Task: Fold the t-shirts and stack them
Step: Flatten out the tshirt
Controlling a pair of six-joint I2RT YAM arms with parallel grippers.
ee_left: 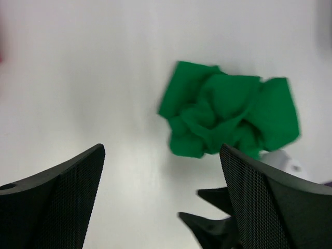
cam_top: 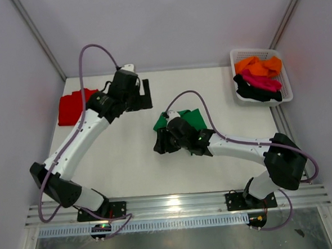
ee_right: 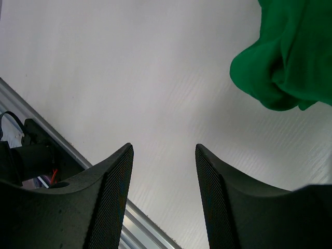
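Observation:
My right gripper's open fingers are hanging past the crumpled green t-shirt [cam_top: 195, 119], so I should move them back to the t-shirt's near edge, pinch it and spread the t-shirt out.
A bright green t-shirt [cam_top: 191, 118] lies crumpled in the middle of the table, partly under my right arm. It also shows in the left wrist view [ee_left: 228, 114] and the right wrist view [ee_right: 290, 57]. A red t-shirt [cam_top: 70, 106] lies flat at the far left. My left gripper [cam_top: 146, 94] [ee_left: 162, 150] is open and empty, above the table left of the green shirt. My right gripper [cam_top: 158, 142] [ee_right: 163, 148] is open and empty, just near-left of the green shirt, not touching it.
A white mesh basket [cam_top: 254, 50] at the back right holds an orange [cam_top: 258, 66], a magenta [cam_top: 262, 82] and a black shirt [cam_top: 254, 92]. An aluminium rail [cam_top: 176, 205] runs along the near table edge. Grey walls enclose the table.

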